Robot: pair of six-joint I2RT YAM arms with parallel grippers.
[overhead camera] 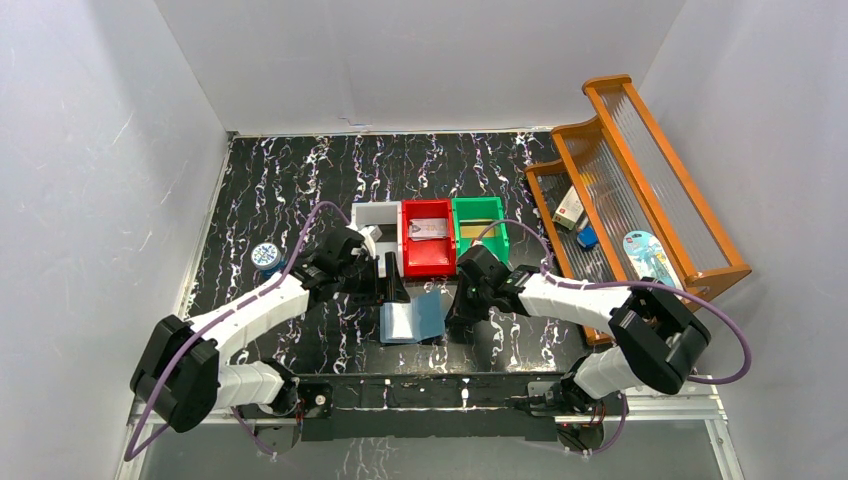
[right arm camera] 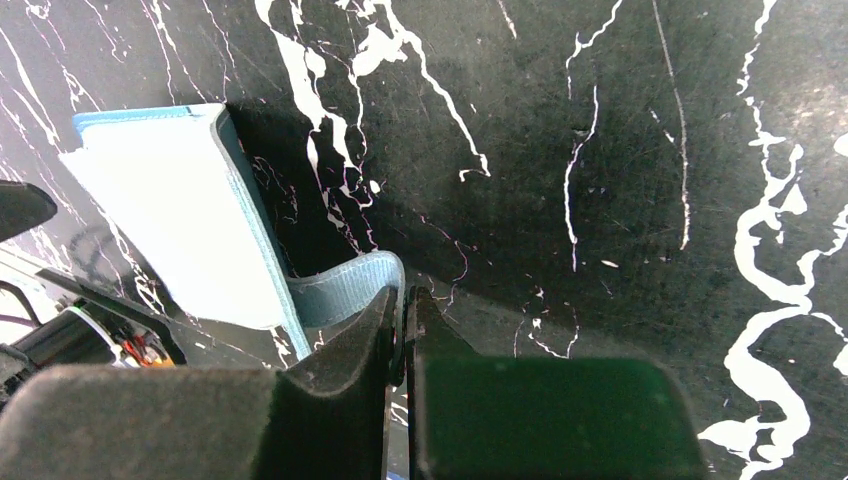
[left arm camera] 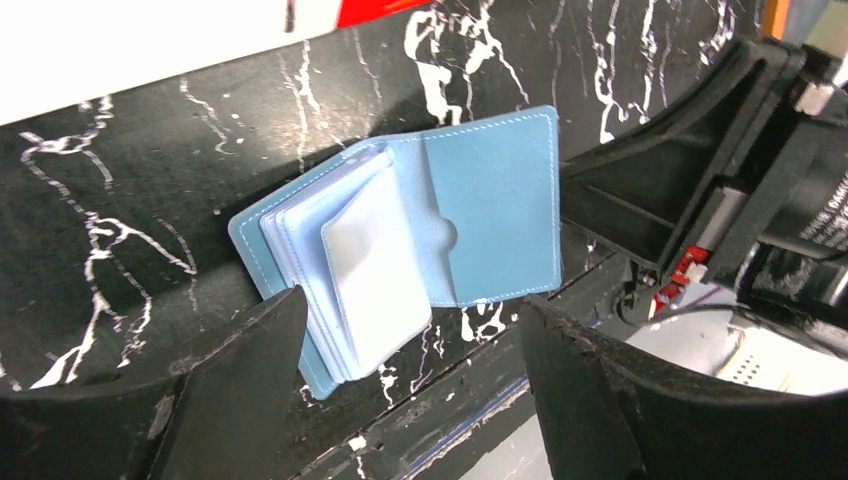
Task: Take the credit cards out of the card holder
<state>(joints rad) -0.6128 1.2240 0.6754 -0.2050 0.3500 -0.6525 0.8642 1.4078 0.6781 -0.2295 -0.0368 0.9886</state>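
Note:
The top clear pocket [left arm camera: 376,270] covers the pockets below it, so my left gripper should go down and sweep that pocket toward the tilted cover [left arm camera: 502,208] before I take cards out.
The card holder [overhead camera: 412,320] lies open near the table's front edge, pale blue inside, its clear pockets [left arm camera: 375,280] fanned up. No card shows in those pockets. A pale grey credit card [overhead camera: 428,230] lies in the red bin [overhead camera: 410,262]. My left gripper [overhead camera: 393,290] hangs open over the holder's left half [left arm camera: 410,310], its left fingertip [left arm camera: 285,310] at the holder's edge. My right gripper [right arm camera: 403,300] is shut on the holder's snap tab [right arm camera: 345,288] at the right side [overhead camera: 462,305], and it holds that cover [right arm camera: 170,200] tilted up.
White [overhead camera: 372,214], red and green bins [overhead camera: 497,240] stand in a row behind the holder. A wooden rack [overhead camera: 650,180] at the right holds a white-and-red box [overhead camera: 570,208] and a small blue block [overhead camera: 588,237]. A round blue tin [overhead camera: 266,255] sits at the left.

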